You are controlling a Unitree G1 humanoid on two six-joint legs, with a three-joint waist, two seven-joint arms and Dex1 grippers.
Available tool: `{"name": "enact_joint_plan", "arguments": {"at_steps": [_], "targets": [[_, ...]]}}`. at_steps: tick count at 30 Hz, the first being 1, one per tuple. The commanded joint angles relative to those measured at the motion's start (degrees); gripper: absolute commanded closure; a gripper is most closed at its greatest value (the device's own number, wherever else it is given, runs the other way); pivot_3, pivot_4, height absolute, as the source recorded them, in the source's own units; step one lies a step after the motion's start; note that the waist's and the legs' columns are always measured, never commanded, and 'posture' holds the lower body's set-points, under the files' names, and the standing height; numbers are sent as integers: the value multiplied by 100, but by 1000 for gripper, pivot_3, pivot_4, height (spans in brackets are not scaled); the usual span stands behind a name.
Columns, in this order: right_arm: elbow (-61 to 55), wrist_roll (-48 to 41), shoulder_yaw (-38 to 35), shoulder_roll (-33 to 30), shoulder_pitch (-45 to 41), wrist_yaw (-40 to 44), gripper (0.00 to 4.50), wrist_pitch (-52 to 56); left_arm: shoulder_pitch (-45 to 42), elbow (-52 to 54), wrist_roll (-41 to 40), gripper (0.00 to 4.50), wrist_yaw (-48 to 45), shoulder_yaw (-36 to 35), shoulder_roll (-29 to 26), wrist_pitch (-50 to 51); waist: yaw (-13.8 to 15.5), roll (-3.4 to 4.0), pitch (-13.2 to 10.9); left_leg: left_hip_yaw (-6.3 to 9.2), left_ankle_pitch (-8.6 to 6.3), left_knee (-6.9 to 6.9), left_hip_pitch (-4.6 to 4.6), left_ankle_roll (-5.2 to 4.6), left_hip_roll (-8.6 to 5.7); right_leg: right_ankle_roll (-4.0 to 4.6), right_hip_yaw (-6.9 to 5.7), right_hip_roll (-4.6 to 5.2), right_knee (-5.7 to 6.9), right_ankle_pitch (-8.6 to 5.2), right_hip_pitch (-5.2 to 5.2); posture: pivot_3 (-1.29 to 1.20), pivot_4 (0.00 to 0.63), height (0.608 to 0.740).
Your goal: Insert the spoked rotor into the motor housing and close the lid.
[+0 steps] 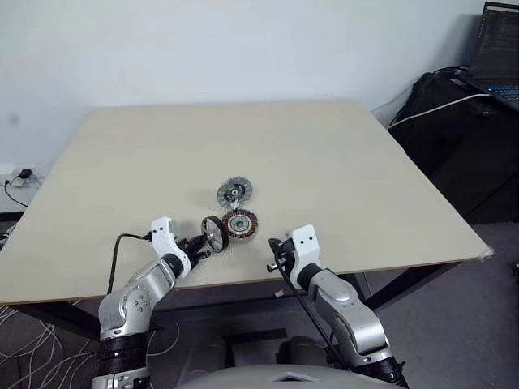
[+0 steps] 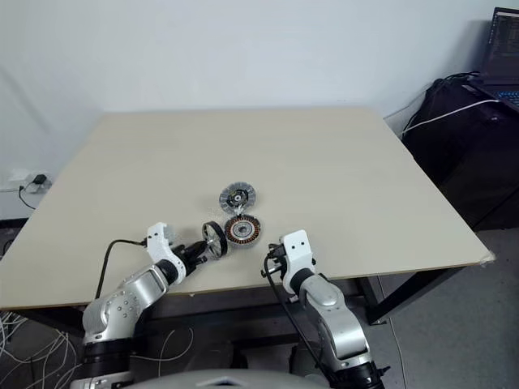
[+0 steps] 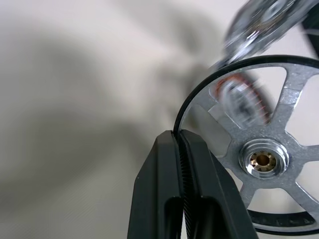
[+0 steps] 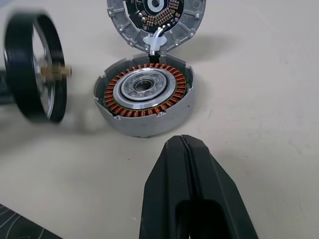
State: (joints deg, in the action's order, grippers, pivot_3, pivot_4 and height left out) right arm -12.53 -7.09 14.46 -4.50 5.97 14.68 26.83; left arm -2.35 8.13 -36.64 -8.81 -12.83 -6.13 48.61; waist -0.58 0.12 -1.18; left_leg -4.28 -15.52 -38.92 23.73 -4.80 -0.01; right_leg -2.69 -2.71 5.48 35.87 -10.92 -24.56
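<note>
The spoked rotor is hanging on edge with its brass hub (image 4: 56, 73) pointing across the motor housing, so I should use my left gripper to tip the rotor's hub down over the copper windings.
The spoked rotor (image 1: 213, 233) hangs on edge just above the table, and my left gripper (image 1: 202, 243) is shut on its dark rim; the left wrist view shows the fingertips (image 3: 172, 144) pinching that rim, with the silver spokes (image 3: 294, 94) beside them. Just right of the rotor the motor housing (image 1: 241, 223) lies open side up, showing its copper windings (image 4: 144, 92). The lid (image 1: 234, 192) lies behind the housing and touches it, inner face up (image 4: 154, 15). My right gripper (image 4: 183, 140) is shut and empty, on the near side of the housing and apart from it.
The parts lie near the front edge of a light wooden table (image 1: 324, 162). A dark bag and a laptop (image 1: 499, 57) stand off the table at the far right. Cables lie on the floor at the left.
</note>
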Motion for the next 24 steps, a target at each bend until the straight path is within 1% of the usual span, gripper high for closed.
{"name": "enact_joint_plan", "arguments": {"at_steps": [1, 10, 19, 24], "targets": [[-214, -48, -60, 26, -92, 1, 4500, -42, -246, 481, -208, 4485, 11, 81, 83, 128, -2, 0, 0, 0, 0, 0, 0, 0, 0, 0, 0, 0, 0, 0, 0, 0, 0, 740], [-214, -41, -58, 45, -76, -18, 4500, -57, -666, 520, 6, 4485, 344, 482, -34, 813, -3, -1, 0, 0, 2, -1, -2, 2, -2, 0, -2, -25, 1, -1, 4, 0, 0, 740], [-202, -31, -54, 74, -68, -32, 4500, -85, -1094, 266, 271, 4485, 453, 652, 32, 861, -4, -2, -1, 0, 4, -4, -4, 5, -4, -1, -1, -39, 2, -1, 7, 0, 0, 740], [-205, -34, -77, 88, -67, -48, 4500, -95, -1196, 100, 444, 4485, 542, 665, 48, 836, -6, -2, -1, -1, 7, -4, -5, 9, -4, -1, 1, -44, 2, 0, 7, 0, 0, 740]]}}
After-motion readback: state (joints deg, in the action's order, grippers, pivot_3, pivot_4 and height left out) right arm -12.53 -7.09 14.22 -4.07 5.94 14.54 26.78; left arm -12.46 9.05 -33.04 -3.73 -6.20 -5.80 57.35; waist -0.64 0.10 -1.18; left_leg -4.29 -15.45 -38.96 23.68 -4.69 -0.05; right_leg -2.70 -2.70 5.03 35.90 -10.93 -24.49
